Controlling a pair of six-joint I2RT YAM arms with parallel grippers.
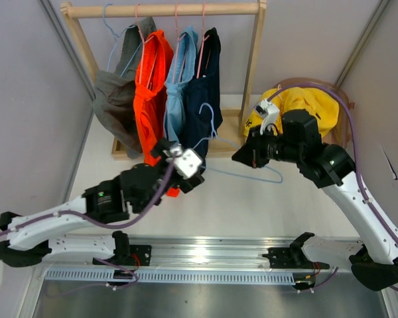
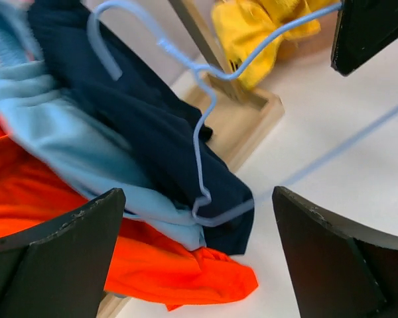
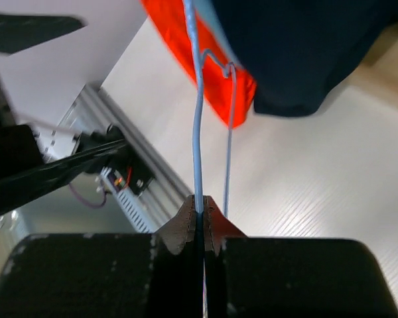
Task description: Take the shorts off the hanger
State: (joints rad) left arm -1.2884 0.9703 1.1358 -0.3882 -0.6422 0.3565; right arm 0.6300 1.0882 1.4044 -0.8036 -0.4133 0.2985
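Observation:
The wire hanger's corner (image 2: pixel 199 215) is in front of my open left gripper, so that gripper needs to move back before my right gripper hangs the hanger on the rod (image 1: pixel 239 10) next to the navy shorts.
Grey shorts (image 1: pixel 116 99), orange shorts (image 1: pixel 151 86), light blue shorts (image 1: pixel 179 86) and navy shorts (image 1: pixel 204 99) hang on hangers from the wooden rack (image 1: pixel 255 66). Yellow shorts (image 1: pixel 305 106) lie in a basket at the right. My right gripper (image 1: pixel 242 158) is shut on a bare light blue wire hanger (image 1: pixel 252 175), pinching its wire (image 3: pixel 198 132) between the fingertips. My left gripper (image 2: pixel 199 265) is wide open and empty. It sits just in front of the lower ends of the orange shorts (image 2: pixel 152 265) and navy shorts (image 2: pixel 139 126), not touching them.
The round tan basket (image 1: pixel 298 81) stands right of the rack. The rack's wooden base (image 2: pixel 252 119) lies on the white table behind the shorts. A metal rail (image 1: pixel 205 255) with the arm bases runs along the near edge. Grey walls close both sides.

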